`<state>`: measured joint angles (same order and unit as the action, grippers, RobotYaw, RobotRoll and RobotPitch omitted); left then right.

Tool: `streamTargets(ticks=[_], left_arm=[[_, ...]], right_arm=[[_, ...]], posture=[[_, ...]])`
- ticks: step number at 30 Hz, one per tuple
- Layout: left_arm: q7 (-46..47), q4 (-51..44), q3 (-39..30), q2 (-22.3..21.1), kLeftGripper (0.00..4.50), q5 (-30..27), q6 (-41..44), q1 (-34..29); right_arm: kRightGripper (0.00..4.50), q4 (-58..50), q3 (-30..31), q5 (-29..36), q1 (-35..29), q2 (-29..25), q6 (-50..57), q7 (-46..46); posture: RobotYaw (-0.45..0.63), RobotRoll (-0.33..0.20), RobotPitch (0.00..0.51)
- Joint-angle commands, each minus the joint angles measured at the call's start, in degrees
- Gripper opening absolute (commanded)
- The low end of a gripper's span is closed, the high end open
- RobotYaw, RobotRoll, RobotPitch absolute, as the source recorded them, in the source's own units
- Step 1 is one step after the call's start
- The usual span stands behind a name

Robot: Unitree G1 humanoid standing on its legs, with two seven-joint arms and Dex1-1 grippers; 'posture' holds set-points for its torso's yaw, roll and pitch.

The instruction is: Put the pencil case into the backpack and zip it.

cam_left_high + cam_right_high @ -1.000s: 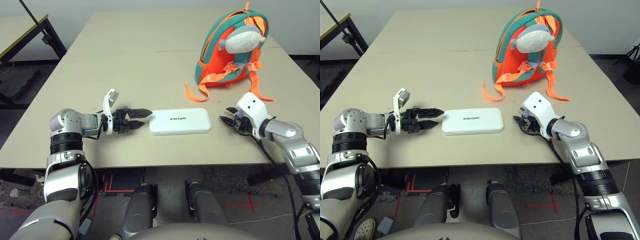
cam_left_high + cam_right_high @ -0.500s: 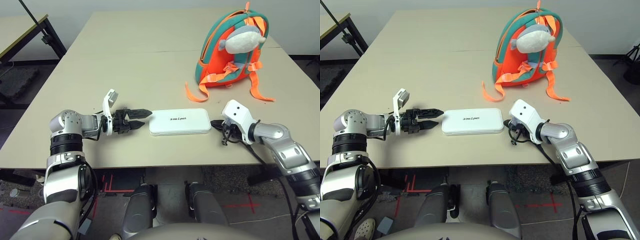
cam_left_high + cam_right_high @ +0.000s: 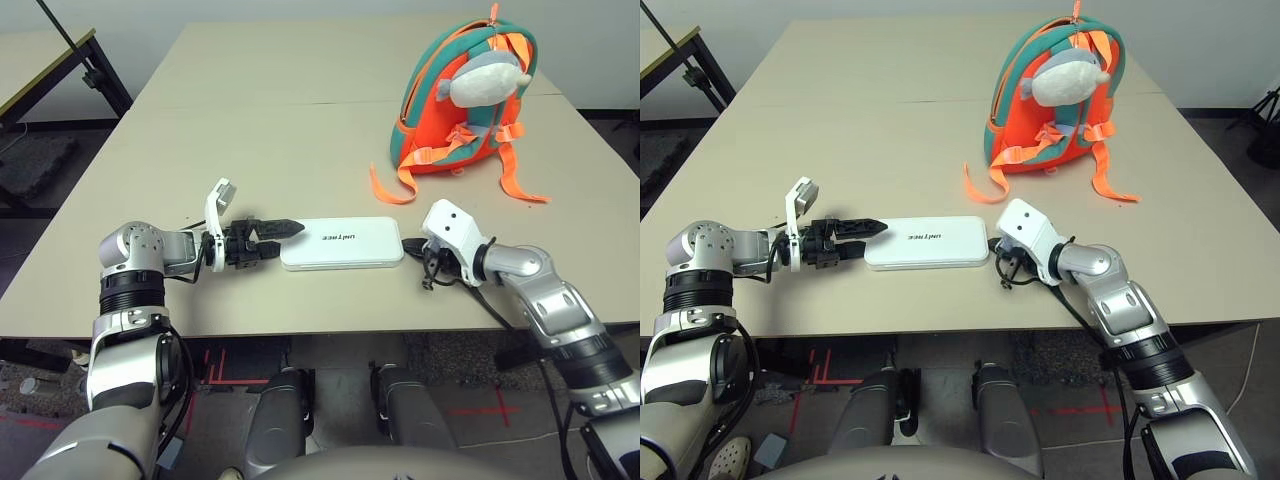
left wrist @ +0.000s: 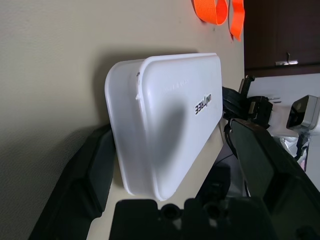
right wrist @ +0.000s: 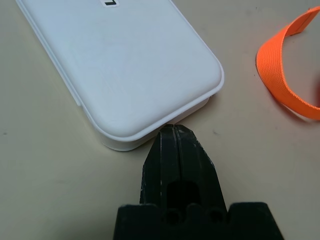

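The pencil case's end (image 3: 397,246) is braced by my right gripper's closed fingers, so next my left gripper takes hold of the opposite end (image 3: 290,254) and lifts, to free my right gripper for the backpack.
The white pencil case (image 3: 341,243) lies flat on the table near its front edge. Its left end sits between the spread fingers of my left gripper (image 3: 285,240), which is open; the left wrist view shows a finger (image 4: 92,170) on either side of the case (image 4: 170,115). At the case's right end, my right gripper (image 3: 409,250) is shut, its tip (image 5: 172,132) pressed against the end wall of the case (image 5: 125,60). The orange and teal backpack (image 3: 450,110) stands upright at the back right, a grey plush shark (image 3: 488,76) hanging on its front.
Orange webbing straps (image 3: 393,190) trail from the backpack onto the table (image 3: 250,130) toward the case. A second table (image 3: 35,65) stands off to the far left. The table's front edge runs just below both grippers.
My right gripper closed and swept left, reaching the case's right end and pushing the case left between my left gripper's open fingers. The left arm stayed put.
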<state>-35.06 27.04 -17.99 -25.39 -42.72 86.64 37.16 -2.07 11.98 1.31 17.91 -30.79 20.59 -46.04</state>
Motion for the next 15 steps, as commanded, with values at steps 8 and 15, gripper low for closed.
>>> streamTargets(ticks=[8, 15], left_arm=[[1.2, 1.0, 3.1, 0.9, 4.50, 2.5, -1.2, -2.5], [1.1, 0.4, 3.2, 0.9, 4.50, 2.4, -1.6, -2.8]], right_arm=[[0.05, -1.9, 2.8, -0.6, 2.0, 3.2, -0.5, 0.2], [0.05, -1.9, 2.9, -0.6, 2.6, 3.8, -0.8, 0.3]], posture=[[-0.17, 0.000, 0.124], [-0.17, 0.000, 0.123]])
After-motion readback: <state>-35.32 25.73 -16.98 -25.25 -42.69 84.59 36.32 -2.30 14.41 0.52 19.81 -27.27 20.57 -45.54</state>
